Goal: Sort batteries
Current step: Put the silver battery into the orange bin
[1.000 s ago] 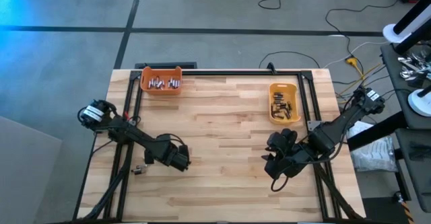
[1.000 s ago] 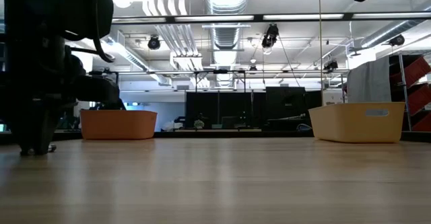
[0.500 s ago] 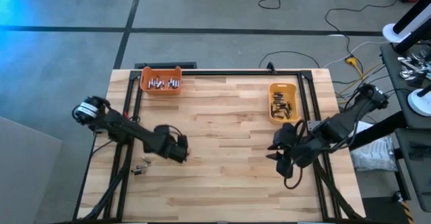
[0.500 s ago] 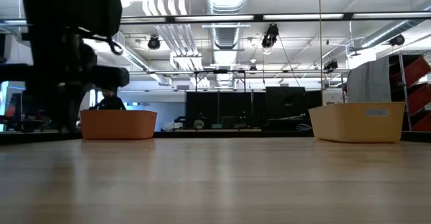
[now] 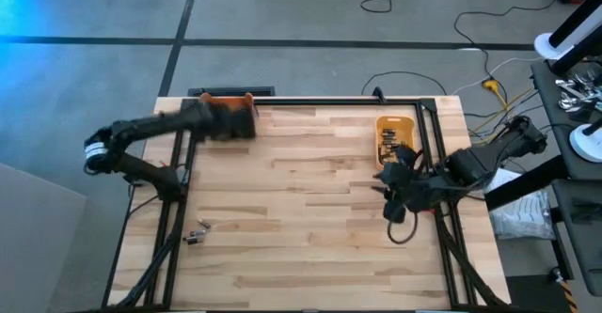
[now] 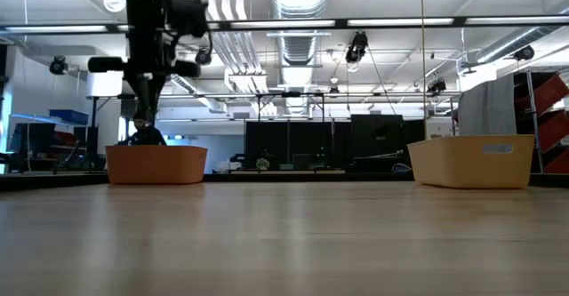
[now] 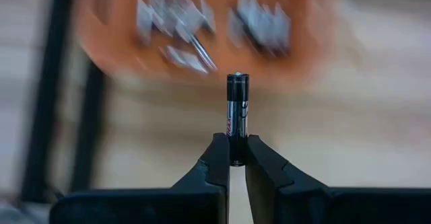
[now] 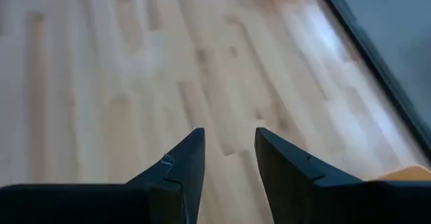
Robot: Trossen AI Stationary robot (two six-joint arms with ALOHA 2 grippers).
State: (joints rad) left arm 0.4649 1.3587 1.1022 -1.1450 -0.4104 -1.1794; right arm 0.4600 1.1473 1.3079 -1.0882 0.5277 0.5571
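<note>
The dark battery's silvery band (image 7: 237, 116) looks like the batteries in the orange bin (image 7: 176, 19), so my left gripper should go on carrying the battery until it is above them and then let go.
My left gripper (image 7: 233, 158) is shut on a dark battery (image 7: 236, 109) with a silvery band. It hovers over the orange bin (image 5: 226, 100) at the table's far left, which holds several silvery batteries (image 7: 182, 32). In the low view this gripper (image 6: 147, 127) hangs just above the orange bin (image 6: 156, 164). My right gripper (image 8: 227, 153) is open and empty, above the table's right side near the yellow bin (image 5: 395, 140), which holds several dark batteries (image 5: 393, 146). A small metal piece (image 5: 197, 231) lies on the table near the left edge. My left gripper pinches the dark battery's lower end (image 7: 236, 153) between the tips of its two fingers. The battery stands out straight beyond the fingertips, along the fingers, lifted clear above the orange bin.
Black frame rails (image 5: 179, 158) run along the table's left and right sides. The yellow bin (image 6: 471, 161) stands at the far right. Bare wood (image 5: 310, 210) spreads across the middle and near part of the table.
My left arm has swung from the table's near left to the far left corner, carrying the battery over the orange bin. My right gripper has drawn toward the far right, nearer the yellow bin.
</note>
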